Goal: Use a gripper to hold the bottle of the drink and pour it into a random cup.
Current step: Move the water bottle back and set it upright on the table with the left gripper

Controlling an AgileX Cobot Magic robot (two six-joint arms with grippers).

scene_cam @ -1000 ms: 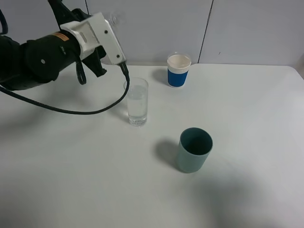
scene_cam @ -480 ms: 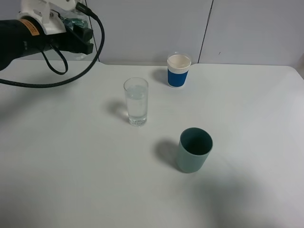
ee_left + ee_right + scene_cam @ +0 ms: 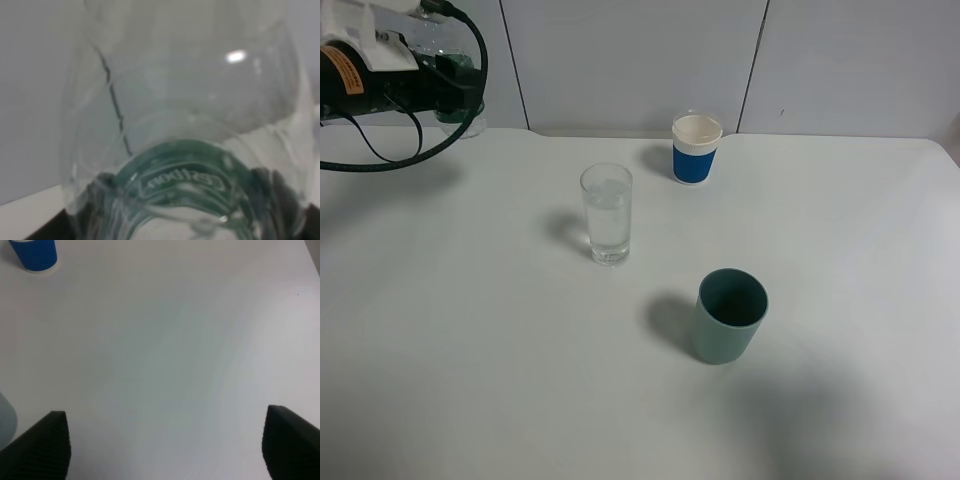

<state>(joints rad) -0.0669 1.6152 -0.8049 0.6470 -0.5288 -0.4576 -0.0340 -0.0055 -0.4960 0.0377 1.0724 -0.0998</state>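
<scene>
Next, my left gripper brings the bottle inward and stands it near the glass (image 3: 510, 195), because the glass already has liquid in it and the bottle is hovering at the table's back edge (image 3: 470, 130).
My left gripper (image 3: 442, 78) is at the table's far left back corner, shut on a clear plastic bottle (image 3: 460, 100) with a green label. The bottle is held roughly upright, its base well above the tabletop. In the left wrist view the bottle (image 3: 185, 125) fills the frame and the dark fingers (image 3: 285, 200) show at its sides. A clear glass (image 3: 607, 214) holding clear liquid stands mid-table. A blue paper cup (image 3: 696, 148) with a white rim stands at the back. A teal cup (image 3: 728, 315) stands nearer the front. My right gripper (image 3: 165, 450) is open and empty above bare table.
The white table (image 3: 840, 240) ends at a grey panelled wall behind. In the right wrist view the blue paper cup (image 3: 34, 254) shows in a corner and the teal cup's edge (image 3: 5, 417) at the side. The right arm is out of the high view.
My left arm has swung left and back, away from the glass, carrying the bottle from a tilted pose over the glass to upright at the back left corner.
</scene>
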